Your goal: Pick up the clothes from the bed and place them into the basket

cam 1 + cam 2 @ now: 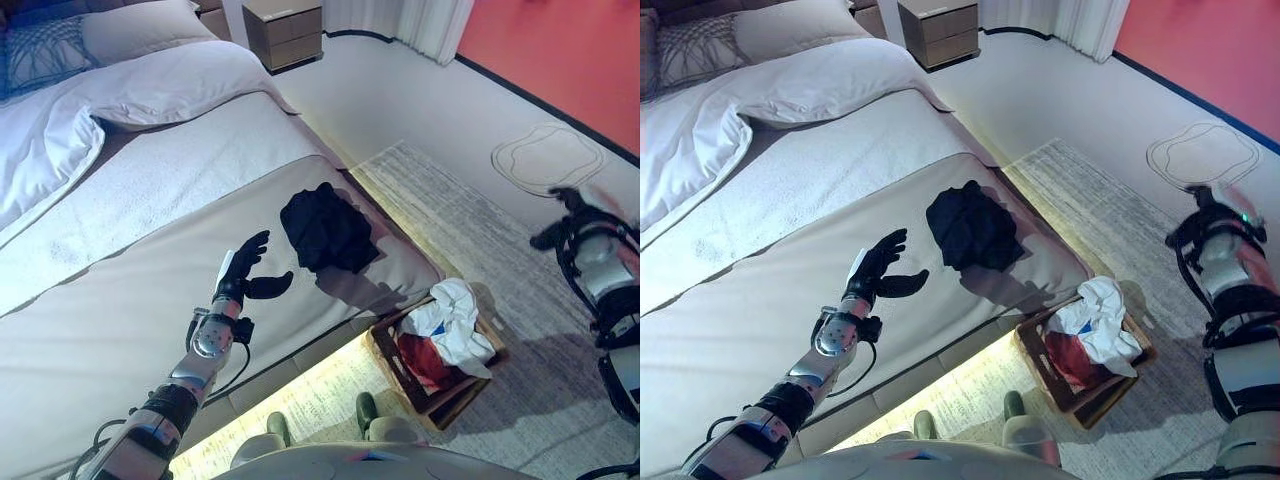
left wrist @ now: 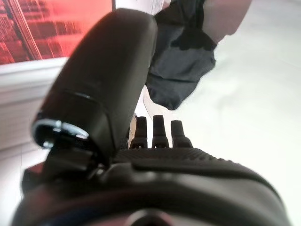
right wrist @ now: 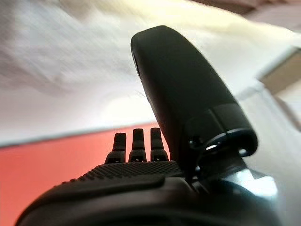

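Note:
The black garment (image 1: pixel 332 235) is lying bunched up in loose folds (image 1: pixel 318 208), so I expect it to drop open and trail a long end once I lift it.
A crumpled black garment (image 1: pixel 326 229) lies on the bed (image 1: pixel 120 300) near its foot-side edge. My left hand (image 1: pixel 243 268) hovers open over the bedcover just left of the garment, fingers straight, thumb spread, not touching it. In the left wrist view the black garment (image 2: pixel 181 61) shows past the hand's fingertips (image 2: pixel 159 127). A wooden basket (image 1: pixel 434 400) stands on the rug beside the bed, holding a white garment (image 1: pixel 455 320) and a red one (image 1: pixel 425 362). My right hand (image 1: pixel 560 215) is raised at the far right over the rug, open, holding nothing.
A white duvet (image 1: pixel 60 130) and pillows (image 1: pixel 130 28) cover the head of the bed. A wooden nightstand (image 1: pixel 284 30) stands beyond it by a white curtain (image 1: pixel 420 25). A pale rug (image 1: pixel 480 230) lies beside the bed, and a red wall (image 1: pixel 560 50) runs behind.

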